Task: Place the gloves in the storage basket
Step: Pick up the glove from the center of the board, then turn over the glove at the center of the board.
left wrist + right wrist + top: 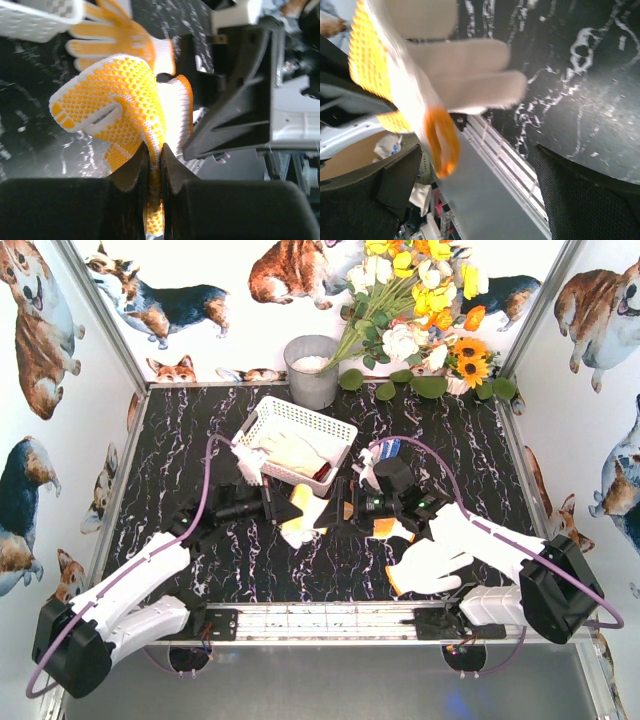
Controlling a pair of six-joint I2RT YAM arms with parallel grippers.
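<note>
The yellow-dotted glove (pixel 122 97) hangs bunched in the robot's left gripper, so its orange cuff (pixel 188 95) should next be taken by the right gripper, which needs to lay the glove flat after that.
A white glove with yellow dots and an orange cuff (pixel 120 95) hangs clear of the table, pinched at its lower edge by my left gripper (pixel 155 150), which is shut on it. From above, that glove (pixel 305 518) sits between the left gripper (pixel 288 508) and the right gripper (pixel 345 512). The right gripper (pixel 480 185) stands open, and the glove's orange cuff (pixel 440 140) dangles near its left finger without being pinched. The storage basket (pixel 330 425) lies behind, holding a cream glove (pixel 290 452). Other gloves lie on the table: an orange (pixel 392 530) one and a white (pixel 430 562) one.
A round grey metal bucket (pixel 312 370) and a bunch of flowers (pixel 420 310) stand at the back edge. The metal rail (pixel 330 618) with both arm bases runs along the front. Printed walls close in the left, right and back sides.
</note>
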